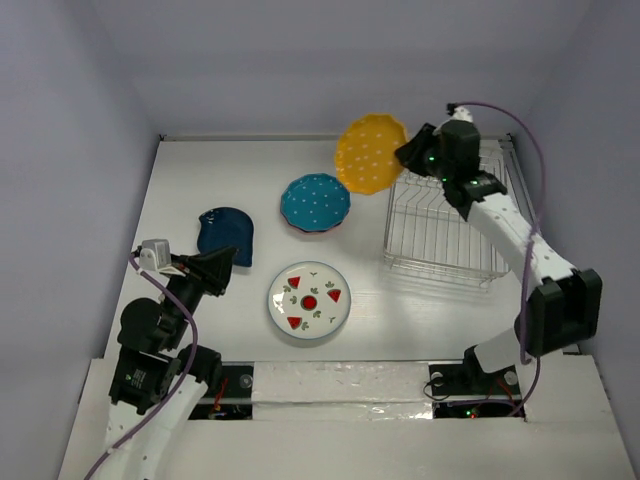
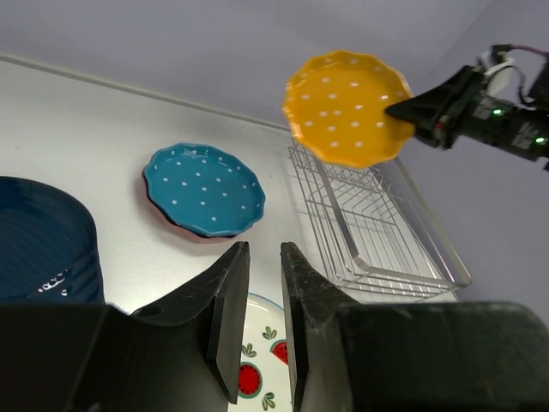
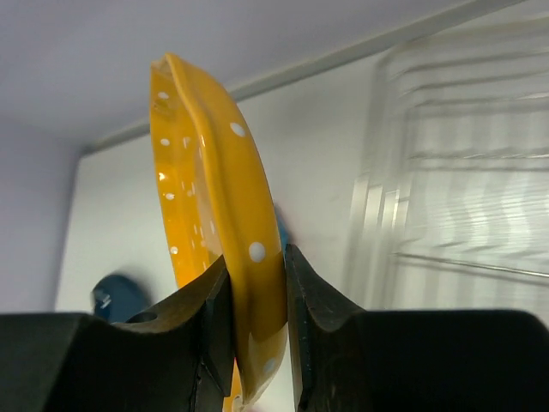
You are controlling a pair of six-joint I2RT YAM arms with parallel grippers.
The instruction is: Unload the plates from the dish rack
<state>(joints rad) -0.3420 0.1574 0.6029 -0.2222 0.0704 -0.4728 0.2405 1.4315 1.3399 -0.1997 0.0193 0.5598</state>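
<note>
The orange-yellow dotted plate (image 1: 368, 155) is face up and clear of the rack, so my right gripper continues to the open teal dotted plate (image 1: 315, 203) and lets go there.
My right gripper (image 1: 408, 152) is shut on the rim of the orange-yellow dotted plate (image 1: 370, 152) and holds it tilted in the air, left of the dish rack's far end. The right wrist view shows the jaws (image 3: 255, 253) clamping the plate (image 3: 206, 154). The wire dish rack (image 1: 445, 225) holds no plates. The teal dotted plate (image 1: 315, 202) lies on a pink-rimmed plate (image 2: 171, 225). The dark blue deep dish (image 1: 227, 236) and the white plate with red fruit (image 1: 309, 299) are on the table. My left gripper (image 1: 222, 268) is narrowly open and empty between those two. The cream-and-pink plate is only partly visible.
The white table (image 1: 200, 180) is walled in at the back and on both sides. The rack stands against the right wall, with the right arm (image 1: 520, 240) reaching over it. White covers (image 1: 340, 385) lie along the near edge by the arm bases.
</note>
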